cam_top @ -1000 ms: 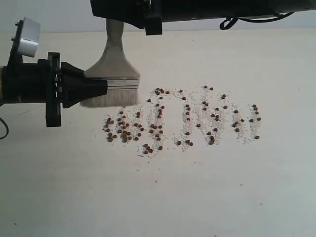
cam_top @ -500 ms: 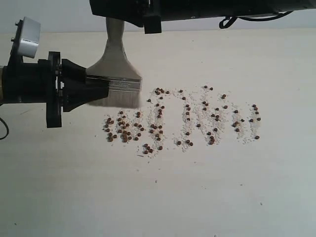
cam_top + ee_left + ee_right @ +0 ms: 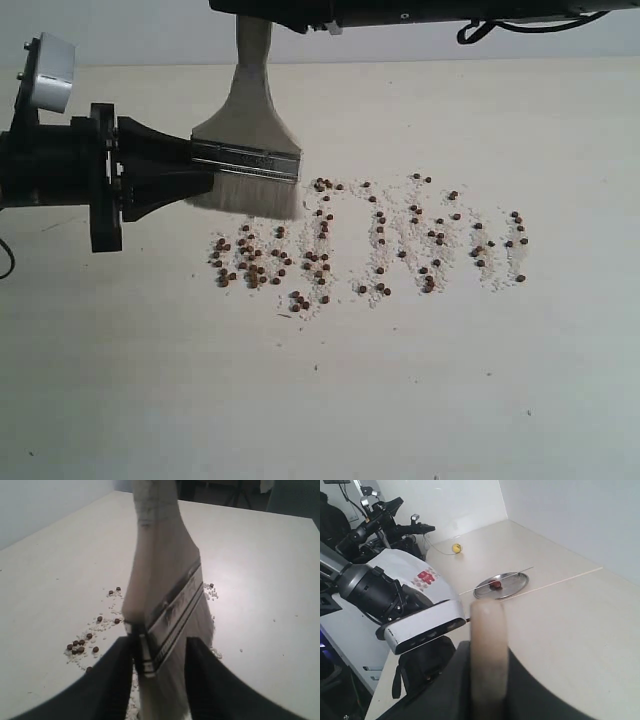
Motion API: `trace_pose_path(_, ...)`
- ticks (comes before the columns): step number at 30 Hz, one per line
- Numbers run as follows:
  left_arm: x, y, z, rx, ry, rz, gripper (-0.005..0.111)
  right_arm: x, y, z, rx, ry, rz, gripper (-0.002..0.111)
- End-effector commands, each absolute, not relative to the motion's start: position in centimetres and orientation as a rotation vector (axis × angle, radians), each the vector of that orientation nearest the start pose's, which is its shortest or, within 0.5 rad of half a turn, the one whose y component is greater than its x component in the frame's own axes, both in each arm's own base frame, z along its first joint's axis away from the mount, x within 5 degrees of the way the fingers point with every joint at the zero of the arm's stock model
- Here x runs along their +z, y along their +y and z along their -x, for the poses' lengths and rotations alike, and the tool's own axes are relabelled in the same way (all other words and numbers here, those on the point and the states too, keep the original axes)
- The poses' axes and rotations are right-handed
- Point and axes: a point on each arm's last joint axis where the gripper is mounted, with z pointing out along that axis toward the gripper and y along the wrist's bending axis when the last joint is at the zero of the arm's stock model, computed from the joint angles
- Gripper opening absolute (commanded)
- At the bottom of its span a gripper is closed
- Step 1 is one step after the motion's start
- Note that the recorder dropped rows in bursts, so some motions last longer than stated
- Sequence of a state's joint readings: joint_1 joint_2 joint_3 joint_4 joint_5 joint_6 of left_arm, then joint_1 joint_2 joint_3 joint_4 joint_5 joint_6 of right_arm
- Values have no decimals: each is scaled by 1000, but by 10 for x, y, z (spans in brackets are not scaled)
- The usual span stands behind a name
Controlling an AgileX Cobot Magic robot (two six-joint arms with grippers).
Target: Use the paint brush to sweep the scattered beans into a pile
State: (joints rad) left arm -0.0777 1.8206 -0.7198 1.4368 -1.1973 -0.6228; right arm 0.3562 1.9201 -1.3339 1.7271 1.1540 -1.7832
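The robot's right gripper holds the paint brush's handle and its left gripper is around the brush's silver band (image 3: 246,160), so next the left gripper moves clear before the sweep.
The paint brush (image 3: 248,140) hangs bristles-down and slightly tilted over the table, just above the left end of the beans (image 3: 370,245). The beans lie in several rough rows mixed with pale grit. At the top edge, my right gripper (image 3: 270,12) is shut on the brush's cream handle (image 3: 489,645). My left gripper (image 3: 200,165) reaches in from the left, open, one finger on each side of the silver band (image 3: 170,615) and bristles. In the left wrist view the paint brush (image 3: 160,570) fills the middle between the fingers of the left gripper (image 3: 160,660), with beans (image 3: 80,647) beside it.
The left arm's white wrist camera (image 3: 52,72) sits at the far left. The right wrist view shows that camera housing (image 3: 420,615) close below, a metal plate (image 3: 512,585) holding a small red thing, and a yellow ball (image 3: 455,547) farther off.
My left gripper's jaws have spread off the brush's band. The right arm has carried the brush slightly right and up, and its bristles now tilt toward the beans.
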Motion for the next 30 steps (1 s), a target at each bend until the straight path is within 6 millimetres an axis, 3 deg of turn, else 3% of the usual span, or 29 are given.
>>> trace_pose_path(1, 163, -106, -278, -974, 1543, -1176, 9, 272, 213, -354, 1303, 1522, 981, 0)
trace_pose_path(3, 162, -106, -277, -973, 1540, -1188, 0, 273, 213, -354, 1301, 1524, 977, 0)
trace_pose_path(8, 160, -100, -278, -962, 1558, -1197, 0, 280, 211, -353, 1233, 1559, 980, 0)
trace_pose_path(10, 160, -97, -279, -955, 1571, -1189, 8, 284, 210, -351, 1220, 1556, 983, 0)
trace_pose_path(12, 161, -97, -279, -953, 1572, -1174, 26, 288, 209, -350, 1217, 1549, 985, 0)
trace_pose_path(15, 162, -98, -278, -979, 1553, -1168, 38, 288, 209, -350, 1214, 1556, 979, 0)
trace_pose_path(19, 164, -96, -281, -977, 1564, -1117, 38, 287, 209, -351, 1214, 1579, 964, 0)
trace_pose_path(22, 167, -90, -291, -928, 1590, -984, 37, 286, 209, -349, 1233, 1595, 984, 0)
trace_pose_path(23, 168, -90, -293, -924, 1591, -960, 36, 285, 209, -348, 1230, 1597, 995, 0)
trace_pose_path(28, 166, -86, -297, -862, 1617, -943, 0, 283, 209, -349, 1238, 1637, 978, 0)
trace_pose_path(30, 164, -85, -300, -841, 1670, -899, 0, 284, 209, -351, 1239, 1644, 943, 0)
